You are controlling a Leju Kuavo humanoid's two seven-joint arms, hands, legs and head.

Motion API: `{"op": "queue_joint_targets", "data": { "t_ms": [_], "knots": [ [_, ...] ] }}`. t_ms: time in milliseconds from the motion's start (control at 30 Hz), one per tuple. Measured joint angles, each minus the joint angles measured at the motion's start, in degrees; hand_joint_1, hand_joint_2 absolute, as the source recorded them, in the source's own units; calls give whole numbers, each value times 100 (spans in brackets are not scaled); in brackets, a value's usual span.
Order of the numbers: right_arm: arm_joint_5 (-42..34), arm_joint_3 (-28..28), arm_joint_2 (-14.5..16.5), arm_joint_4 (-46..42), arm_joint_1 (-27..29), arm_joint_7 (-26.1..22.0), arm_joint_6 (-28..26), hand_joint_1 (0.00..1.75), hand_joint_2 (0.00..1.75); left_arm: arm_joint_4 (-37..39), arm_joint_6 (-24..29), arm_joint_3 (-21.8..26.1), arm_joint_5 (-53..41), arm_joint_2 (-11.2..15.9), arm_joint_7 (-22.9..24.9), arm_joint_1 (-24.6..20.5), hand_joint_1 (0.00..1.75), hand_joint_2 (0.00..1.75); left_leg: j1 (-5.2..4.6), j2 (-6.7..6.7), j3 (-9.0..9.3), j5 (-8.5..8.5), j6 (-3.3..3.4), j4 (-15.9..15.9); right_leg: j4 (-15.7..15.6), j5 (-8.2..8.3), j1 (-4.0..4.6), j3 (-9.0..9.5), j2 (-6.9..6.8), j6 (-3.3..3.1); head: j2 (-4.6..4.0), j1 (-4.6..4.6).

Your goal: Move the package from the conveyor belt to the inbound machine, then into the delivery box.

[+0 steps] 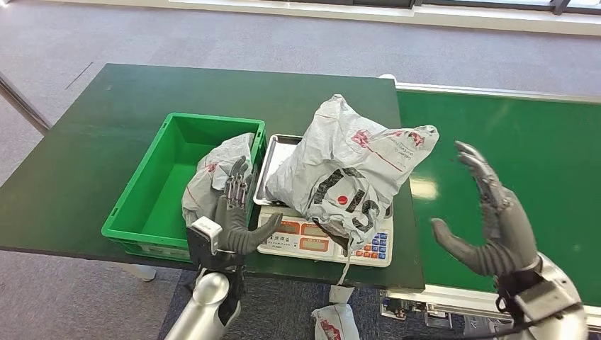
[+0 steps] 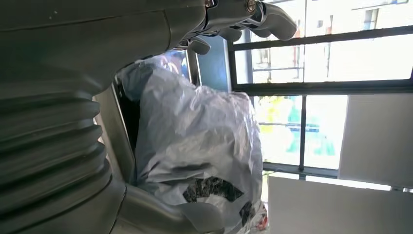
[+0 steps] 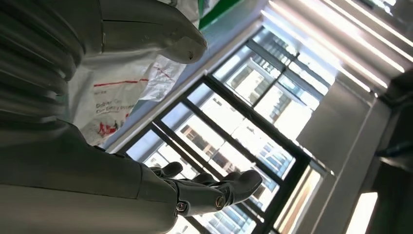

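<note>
A thin white strip (image 1: 345, 271) is hanging from the grey package's near edge (image 1: 351, 243), so the strip will come with the package and dangle when the robot lifts it.
A bulky grey plastic package (image 1: 351, 170) with red and black print lies on the steel pan of the weighing scale (image 1: 327, 243). My left hand (image 1: 234, 211) is raised to the left of it, fingers spread, holding nothing, between the package and the green box (image 1: 152, 185). My right hand (image 1: 492, 216) is lifted over the green conveyor belt (image 1: 517, 152), right of the package, open with its palm toward it. The left wrist view shows the package (image 2: 197, 141) close up. A corner of the package (image 3: 119, 85) shows in the right wrist view.
A second grey package (image 1: 211, 177) lies in the green box, against its right wall. The box and scale stand on a dark green table (image 1: 85, 149). Another bag (image 1: 334, 322) lies on the floor below the table's front edge.
</note>
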Motion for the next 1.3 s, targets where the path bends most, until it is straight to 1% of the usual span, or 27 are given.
{"op": "queue_joint_targets", "data": {
  "t_ms": [100, 133, 167, 200, 333, 400, 433, 467, 633, 800, 900, 967, 1000, 1033, 1067, 1167, 1200, 1233, 1300],
  "knots": [
    [-485, -351, 195, -249, 407, 0, 0, 0, 175, -246, 70, 87, -119, 49, -2, 88, 0, 175, 0, 3, 0, -8, -6, -1, 0, -7, 0, -1, 4, -1, 0, 1],
    [-556, -423, 243, -287, 498, 1, 0, 0, 175, -318, 157, 115, -203, 61, -1, 98, 0, 175, 0, 4, 0, -9, -7, -1, 0, -7, 0, -2, 6, -1, 0, 1],
    [-593, -482, 285, -309, 567, 1, 0, 0, 175, -403, 352, 144, -362, 75, -1, 101, 0, 175, 0, 6, 0, -9, -7, -1, 0, -7, 0, -3, 8, -1, 0, 1],
    [-601, -530, 322, -319, 619, 2, 0, 0, 175, -508, 665, 177, -598, 95, -1, 89, 0, 175, 1, 9, 0, -9, -8, -2, 0, -6, 0, -4, 11, -1, 0, 1],
    [-553, -620, 427, -309, 709, 3, 0, 0, 175, -977, 2306, 426, -1554, 212, -7, -176, 0, 175, 2, 15, 2, -6, -11, -2, 1, -2, 1, -4, 14, -5, 0, 0],
    [-518, -624, 465, -281, 710, 3, 0, 0, 175, -1159, 2841, 603, -1838, 250, -3, -353, 0, 175, 3, 16, 4, 0, -10, -2, 2, 0, 2, -3, 14, -8, 0, -1],
    [-498, -623, 482, -259, 706, 3, 0, 0, 175, -1228, 2980, 671, -1921, 260, -2, -436, 0, 175, 3, 16, 4, 2, -9, -2, 2, 1, 2, -2, 13, -8, 0, -1],
    [-480, -621, 495, -229, 696, 3, 0, 0, 175, -1284, 3044, 717, -1950, 263, 0, -510, 0, 175, 3, 16, 4, 5, -7, -2, 2, 2, 2, -1, 13, -8, 0, 0],
    [-445, -566, 510, 18, 553, 4, 0, 0, 175, -1460, 3021, 735, -1682, 230, 1, -856, 0, 175, 2, 18, 4, 8, -4, -1, 2, 10, 1, -2, 14, -10, 0, 1],
    [-438, -467, 507, 300, 373, 4, 0, 0, 175, -1709, 3181, 466, -1472, 168, -3, -1163, 0, 175, 1, 19, 4, 8, -4, 1, 1, 12, 0, -2, 14, -7, 0, 0],
    [-444, -435, 501, 448, 256, 5, 0, 0, 175, -1759, 2883, 170, -1238, 114, -1, -1321, 0, 175, 0, 18, 2, 8, -4, 1, 1, 12, 0, -3, 13, -7, 0, 1],
    [-448, -408, 498, 539, 184, 4, 0, 0, 175, -1700, 2548, -29, -1093, 70, 4, -1433, 0, 175, 0, 20, 3, 7, -3, 2, 1, 12, 0, -4, 16, -7, 0, 0],
    [-449, -397, 493, 583, 152, 3, 0, 0, 175, -1624, 2289, -122, -1021, 46, 28, -1507, 0, 175, 0, 20, 3, 7, -3, 2, 0, 12, 0, -5, 17, -6, 0, 0],
    [-448, -384, 484, 628, 120, 3, 0, 0, 175, -1490, 1878, -223, -919, 19, 101, -1605, 0, 175, 0, 21, 3, 8, -2, 2, 0, 13, 0, -6, 16, -5, 0, -1],
    [-448, -367, 469, 675, 82, 3, 0, 0, 175, -1294, 1280, -345, -795, -9, 235, -1730, 0, 175, 0, 19, 2, 10, 0, 3, -1, 14, 0, -5, 13, -4, 0, -1],
    [-447, -320, 412, 817, -55, 4, 0, 0, 175, -405, -944, -805, -578, -102, 771, -2165, 0, 175, -4, 18, 1, 13, 5, 3, -1, 20, -4, -2, 10, 1, 0, 2],
    [-446, -314, 398, 858, -87, 4, 0, 0, 175, -110, -1441, -944, -591, -133, 871, -2272, 0, 175, -5, 27, 2, 12, 5, 3, 0, 24, -6, -4, 18, 1, 0, 2],
    [-447, -308, 387, 896, -105, 4, 0, 0, 175, 146, -1714, -1055, -623, -163, 907, -2359, 0, 175, -6, 39, 4, 12, 4, 3, 0, 28, -7, -7, 29, 0, 0, 2],
    [-448, -297, 358, 961, -112, 4, 0, 0, 175, 599, -1828, -1216, -740, -218, 921, -2538, 0, 175, -8, 58, 5, 11, 4, 4, 0, 32, -8, -13, 44, -1, 0, -1]
  ]
}}
